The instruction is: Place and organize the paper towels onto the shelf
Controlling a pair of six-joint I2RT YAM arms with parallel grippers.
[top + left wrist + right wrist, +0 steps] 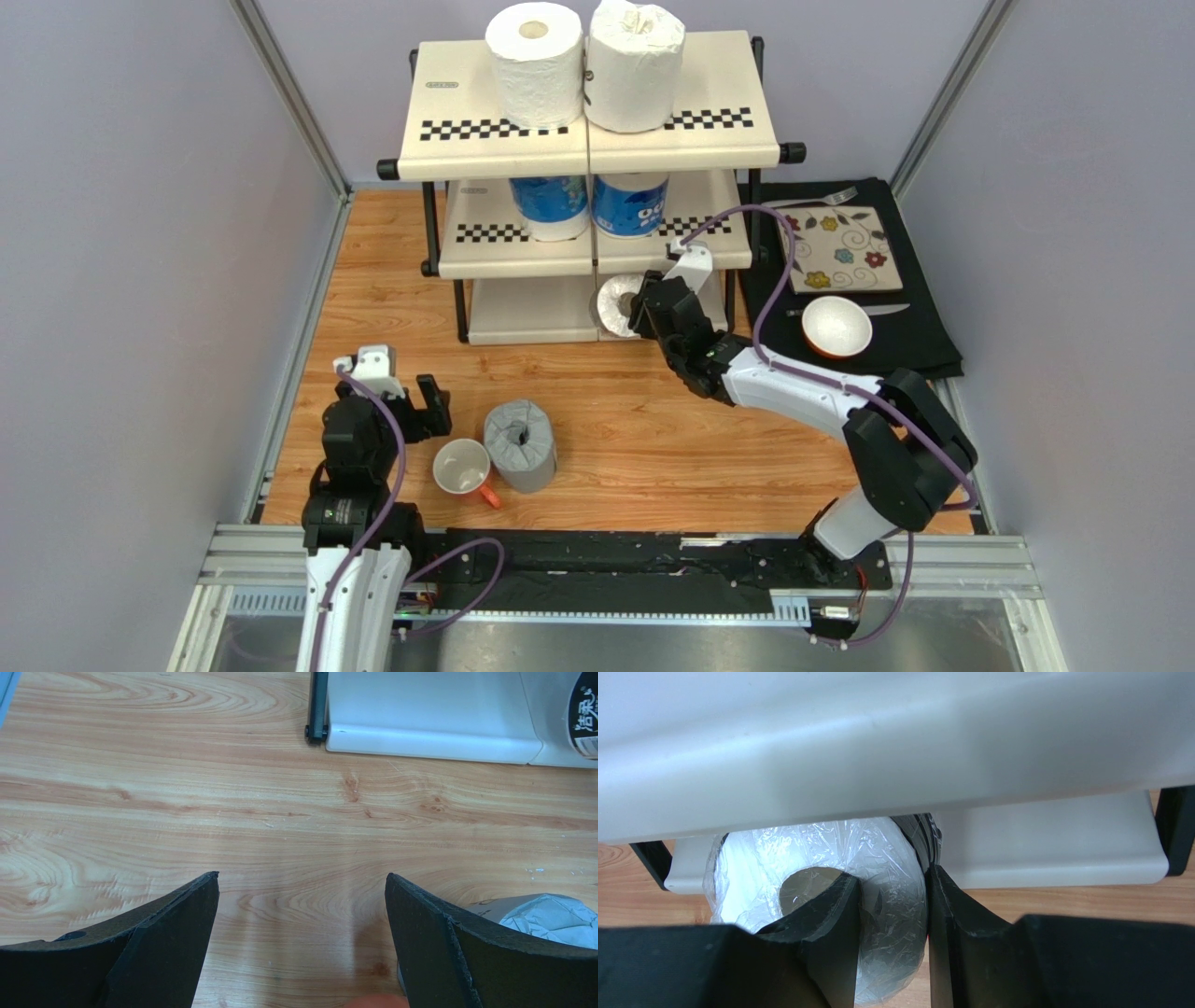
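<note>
The plastic-wrapped roll (615, 305) is below the middle level's edge, facing the open bottom level (710, 296), so my right gripper should push on inward until the roll is standing inside.
The shelf (463, 105) stands at the back. Two white paper towels (535, 63) sit on its top tier and two blue-printed ones (551, 205) on the middle tier. My right gripper (648, 311) reaches in at the bottom tier, shut on a plastic-wrapped roll (615, 305). In the right wrist view one finger is in the core and the other outside the wrapped roll (808, 861), under the shelf panel (878, 749); right gripper (896, 903). A grey roll (521, 445) stands on the table. My left gripper (400, 392) is open to its left, empty (300, 882).
A white mug with an orange handle (463, 469) sits against the grey roll. A black mat (926, 329) to the right of the shelf carries a floral tile (842, 249), a white bowl (836, 325) and cutlery. Grey walls close in both sides.
</note>
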